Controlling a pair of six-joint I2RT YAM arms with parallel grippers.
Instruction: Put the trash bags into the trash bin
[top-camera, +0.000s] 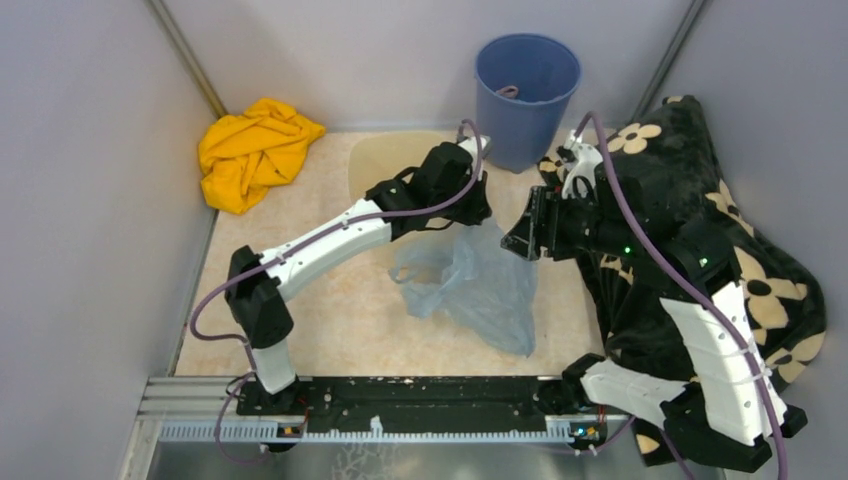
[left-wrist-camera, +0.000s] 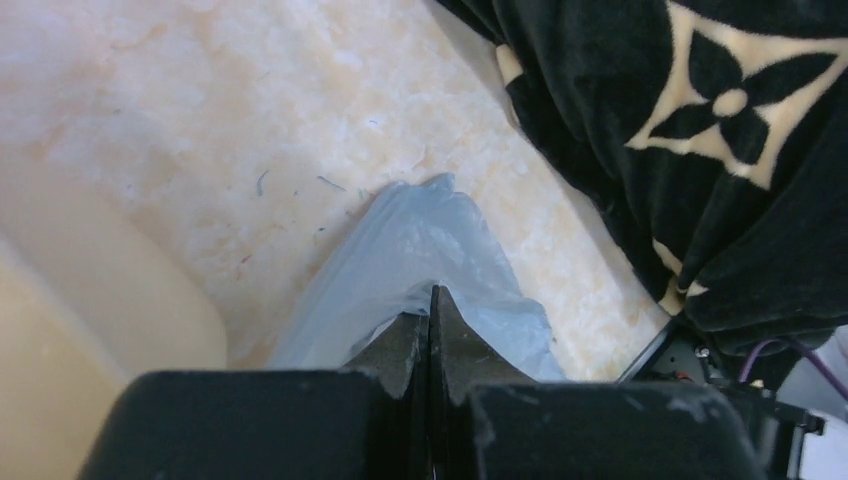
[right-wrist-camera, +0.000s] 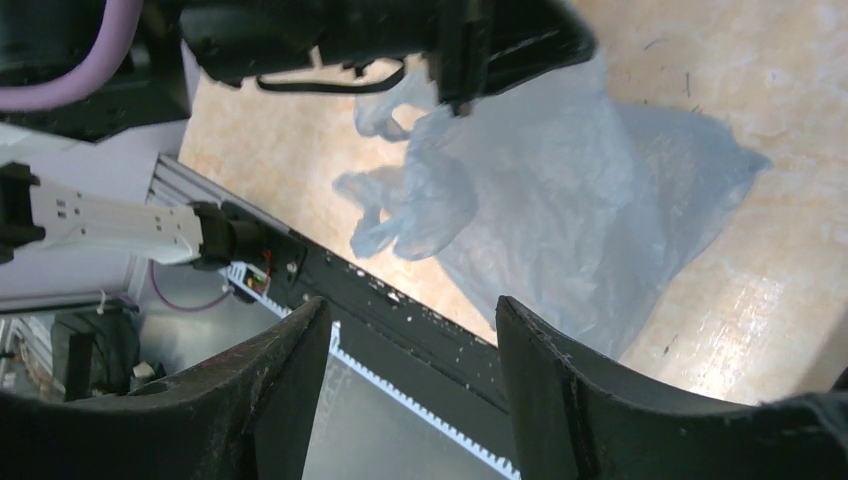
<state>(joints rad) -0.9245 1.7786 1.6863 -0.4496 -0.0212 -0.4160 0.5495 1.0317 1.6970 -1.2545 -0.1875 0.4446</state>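
Loose, curling loops (top-camera: 420, 287) run along the edge of the limp pale-blue trash bag (top-camera: 492, 292). I expect the trash bag to open wide into an empty pouch when I pull its opening apart.
The pale-blue trash bag (top-camera: 470, 285) hangs crumpled from my left gripper (top-camera: 478, 215) down onto the floor mid-scene. In the left wrist view the gripper (left-wrist-camera: 431, 300) is shut, pinching a fold of the bag (left-wrist-camera: 415, 245). The cream trash bin (top-camera: 385, 160) sits just behind and left of that gripper, partly hidden by the arm; its side shows in the left wrist view (left-wrist-camera: 60, 330). My right gripper (top-camera: 522, 238) is open and empty, just right of the bag's top. In the right wrist view (right-wrist-camera: 410, 305) its jaws stand wide apart, with the bag (right-wrist-camera: 570, 200) beyond them.
A round blue bucket (top-camera: 527, 95) stands at the back. A yellow cloth (top-camera: 255, 150) lies in the back left corner. A black blanket with cream flowers (top-camera: 700, 230) covers the right side under the right arm. Grey walls close in on both sides.
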